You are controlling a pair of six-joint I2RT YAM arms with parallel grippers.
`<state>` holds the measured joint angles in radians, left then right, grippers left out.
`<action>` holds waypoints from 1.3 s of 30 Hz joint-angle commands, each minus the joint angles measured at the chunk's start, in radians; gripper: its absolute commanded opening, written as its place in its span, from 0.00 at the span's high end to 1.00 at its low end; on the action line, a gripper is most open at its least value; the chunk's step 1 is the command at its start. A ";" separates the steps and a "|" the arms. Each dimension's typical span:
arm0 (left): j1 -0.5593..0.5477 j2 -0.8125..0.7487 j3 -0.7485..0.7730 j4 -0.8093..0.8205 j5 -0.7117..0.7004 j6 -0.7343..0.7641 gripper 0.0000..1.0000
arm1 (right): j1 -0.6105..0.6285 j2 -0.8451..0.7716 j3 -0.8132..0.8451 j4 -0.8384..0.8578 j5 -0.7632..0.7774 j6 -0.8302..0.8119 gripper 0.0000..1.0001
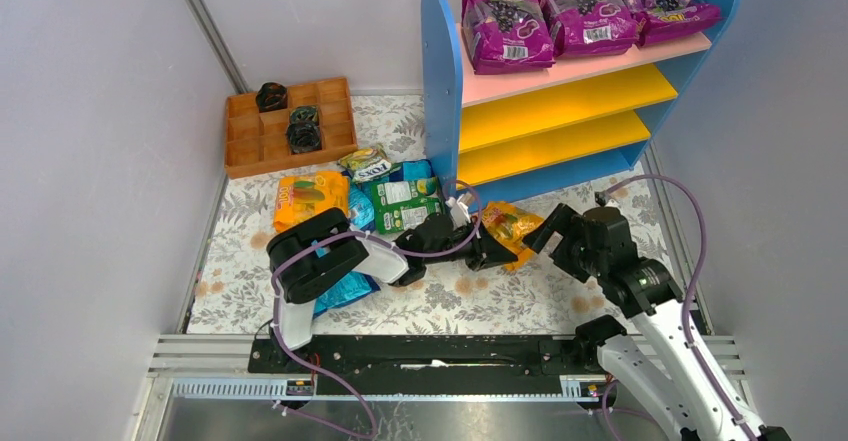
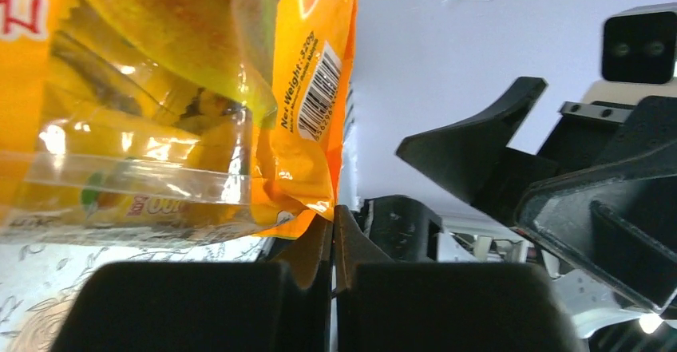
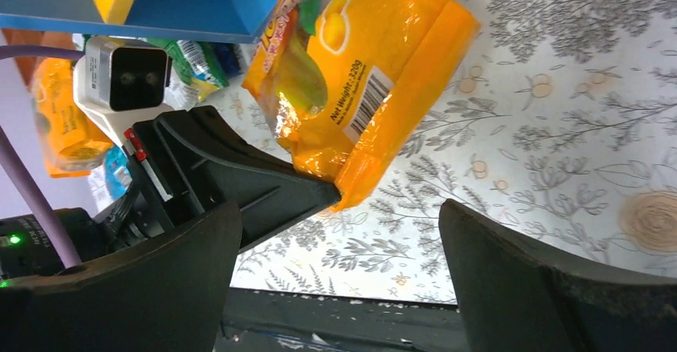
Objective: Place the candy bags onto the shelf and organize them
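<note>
A flat seam [image 3: 409,112] runs along the edge of the orange candy bag [image 3: 339,65], so the seam will gather into folds and the bag's plump body will come after it when the robot carries the bag.
My left gripper [image 1: 497,251] is shut on the corner of an orange fruit-print candy bag [image 1: 514,224] in front of the shelf [image 1: 441,71]. In the left wrist view the closed fingertips [image 2: 332,223] pinch the bag's [image 2: 184,88] bottom corner. My right gripper [image 1: 546,236] is open and empty, just right of that bag. In the right wrist view its jaws [image 3: 339,220] stand wide apart below the bag [image 3: 375,73], not touching it. Other candy bags lie on the mat to the left: orange [image 1: 310,197], green [image 1: 402,204], green-yellow [image 1: 367,165], blue [image 1: 345,291].
Three purple grape-print bags [image 1: 505,29] lie on the shelf's pink top board; the yellow boards [image 1: 560,106] hold nothing. An orange compartmented tray [image 1: 288,129] with dark items stands at the back left. Grey walls close in on both sides.
</note>
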<state>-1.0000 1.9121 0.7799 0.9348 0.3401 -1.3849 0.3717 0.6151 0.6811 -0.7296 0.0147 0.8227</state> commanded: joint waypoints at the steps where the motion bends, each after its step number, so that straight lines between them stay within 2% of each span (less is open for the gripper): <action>1: 0.007 -0.018 0.017 0.217 -0.014 -0.087 1.00 | -0.021 0.020 -0.020 0.116 -0.084 0.063 0.00; 5: 0.008 -0.004 0.011 0.265 -0.009 -0.118 1.00 | -0.128 0.035 -0.070 0.196 -0.186 0.071 0.00; 10: 0.011 -0.013 -0.006 0.252 -0.018 -0.106 1.00 | -0.349 0.113 -0.195 0.357 -0.487 0.063 0.00; 15: 0.010 0.024 0.014 0.278 -0.001 -0.129 1.00 | -0.364 0.136 -0.266 0.521 -0.584 0.118 0.00; 22: 0.009 0.020 0.034 0.242 0.010 -0.108 1.00 | -0.363 0.221 -0.429 0.839 -0.614 0.229 0.01; 26: 0.008 0.019 0.039 0.223 0.007 -0.101 1.00 | -0.362 0.294 -0.475 1.009 -0.636 0.286 0.11; 29: 0.003 0.032 0.048 0.220 0.015 -0.108 1.00 | -0.363 0.323 -0.484 1.061 -0.616 0.295 0.21; 33: -0.015 0.045 0.047 0.226 0.016 -0.115 0.94 | -0.362 0.370 -0.503 1.157 -0.603 0.326 0.30; 36: -0.025 0.034 0.043 0.213 0.012 -0.101 0.85 | -0.361 0.401 -0.518 1.196 -0.591 0.333 0.33; 39: -0.028 0.000 0.032 0.163 0.002 -0.070 0.72 | -0.362 0.405 -0.540 1.231 -0.569 0.345 0.43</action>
<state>-1.0119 1.9594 0.7891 1.0737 0.3370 -1.4864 0.0128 1.0145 0.1638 0.3729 -0.5735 1.1332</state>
